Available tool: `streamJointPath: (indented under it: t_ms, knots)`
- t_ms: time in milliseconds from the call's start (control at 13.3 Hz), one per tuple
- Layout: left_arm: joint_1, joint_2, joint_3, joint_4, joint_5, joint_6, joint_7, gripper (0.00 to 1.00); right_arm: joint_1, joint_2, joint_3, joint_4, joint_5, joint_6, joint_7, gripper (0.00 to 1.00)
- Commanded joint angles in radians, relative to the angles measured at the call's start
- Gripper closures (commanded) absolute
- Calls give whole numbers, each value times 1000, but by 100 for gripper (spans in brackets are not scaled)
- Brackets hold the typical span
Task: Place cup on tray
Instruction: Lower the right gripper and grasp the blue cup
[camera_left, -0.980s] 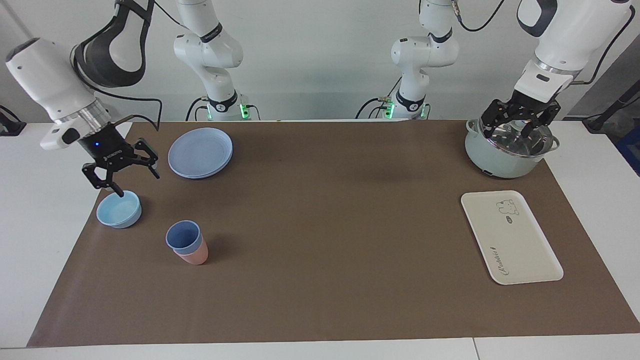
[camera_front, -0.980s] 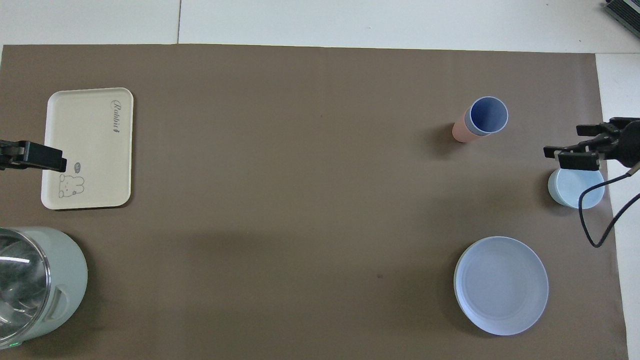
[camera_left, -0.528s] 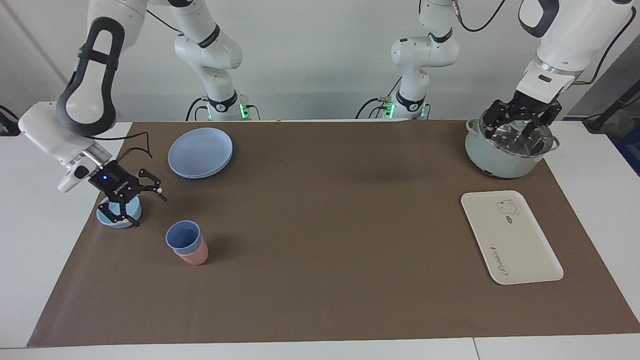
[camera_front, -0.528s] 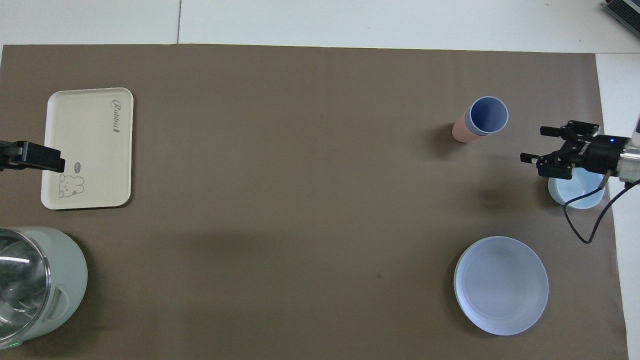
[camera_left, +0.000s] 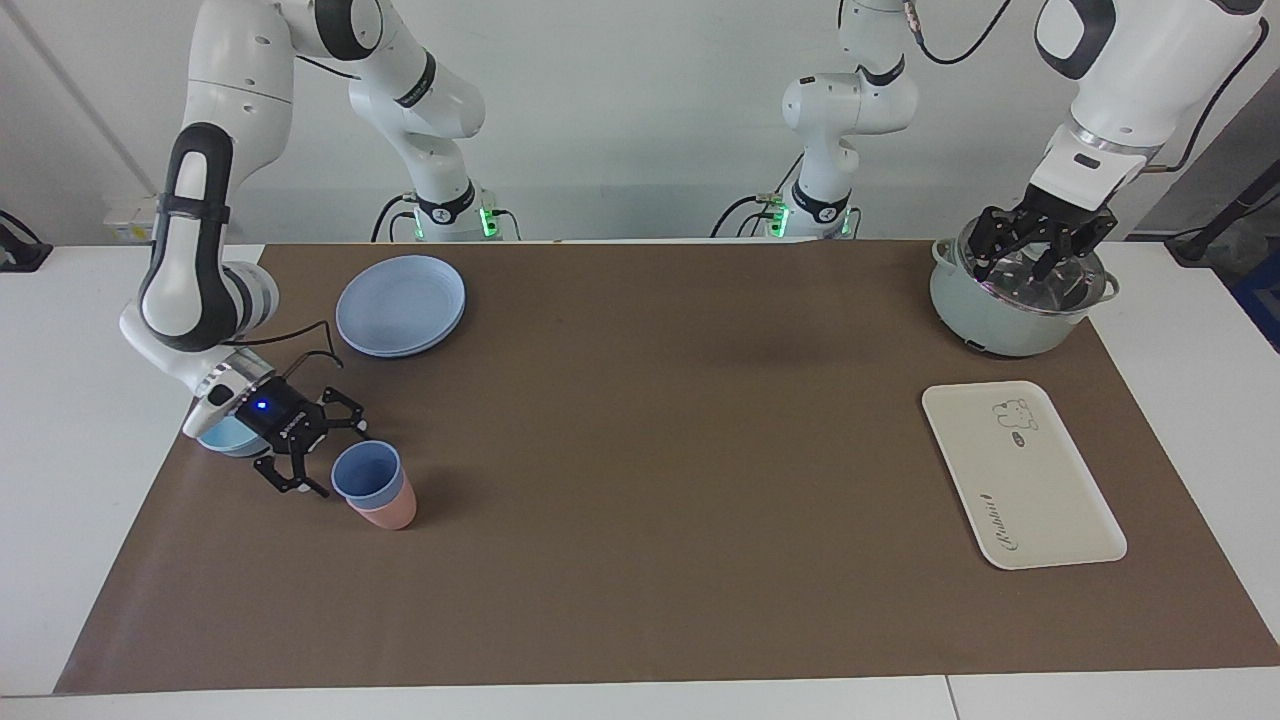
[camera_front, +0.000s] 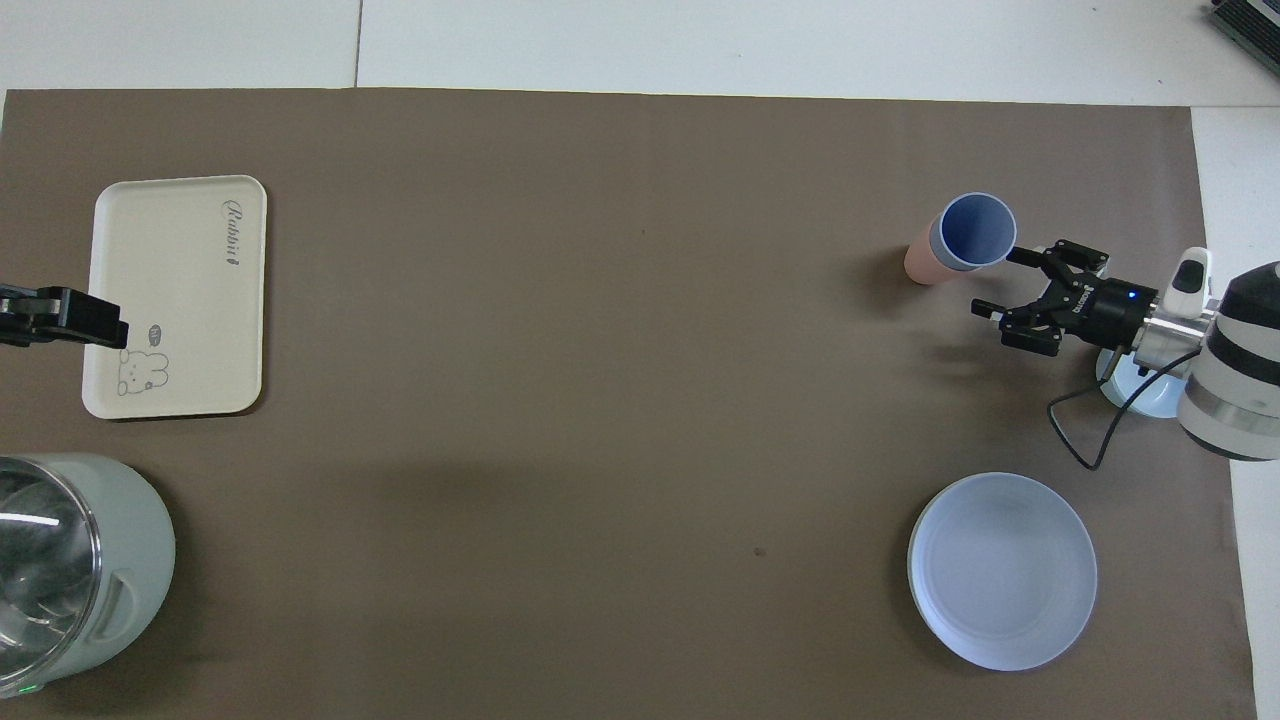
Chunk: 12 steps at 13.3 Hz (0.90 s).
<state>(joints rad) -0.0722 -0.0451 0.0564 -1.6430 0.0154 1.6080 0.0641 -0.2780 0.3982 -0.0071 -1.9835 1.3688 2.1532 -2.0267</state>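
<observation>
The blue cup sits inside the pink cup (camera_left: 379, 500), so my right gripper should hold the pink cup midway while my left gripper pulls out the blue cup (camera_left: 367, 470).
The periwinkle-blue cup (camera_left: 366, 472) (camera_front: 975, 230) stands nested inside a salmon-pink cup (camera_left: 388, 516) (camera_front: 918, 266) toward the right arm's end of the table. My right gripper (camera_left: 332, 462) (camera_front: 996, 279) is low and open right beside the blue cup. One fingertip is close to its rim, and I see no grip on it. The cream tray (camera_left: 1045, 495) (camera_front: 175, 290) lies bare toward the left arm's end. My left gripper (camera_left: 1040, 262) waits open high over the tray, holding nothing.
A pale green pot (camera_left: 1000, 320) (camera_front: 110, 560) with a shiny inside stands nearer to the robots than the tray. A round blue plate (camera_left: 400, 305) (camera_front: 1002, 570) lies near the right arm's base. A light-blue bowl (camera_left: 225, 438) (camera_front: 1135, 395) is partly hidden under the right wrist.
My right gripper has come down from over the light-blue bowl and swung across to the blue cup's side. The left gripper has stayed high over the cream tray, its fingers a little narrower.
</observation>
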Motion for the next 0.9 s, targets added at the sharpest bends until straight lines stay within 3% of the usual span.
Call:
streamJointPath:
  t_ms: [0,302,377,452,528,603,678,829]
  knots:
    - [-1,-38,-1,-44,18,18,-17,23,23,31,6,8,131,-3,-107,0]
    - [0,-41,0,-46,18,18,-17,20,36,31,7,8,185,2,-119,0]
    - [0,-41,0,-46,18,18,-17,7,54,34,6,12,199,5,-122,0]
    - [0,-41,0,-46,18,15,-17,1,68,36,6,14,232,10,-128,0]
    - [0,-41,0,-47,18,16,-17,2,72,36,6,14,275,14,-136,0]
    - [2,-41,0,-50,18,18,-17,24,86,36,6,14,295,20,-136,0]
    - [2,-42,0,-52,18,15,-17,52,91,37,6,12,297,26,-145,0]
    - [2,-44,0,-57,18,16,-17,65,89,37,6,12,297,28,-165,0]
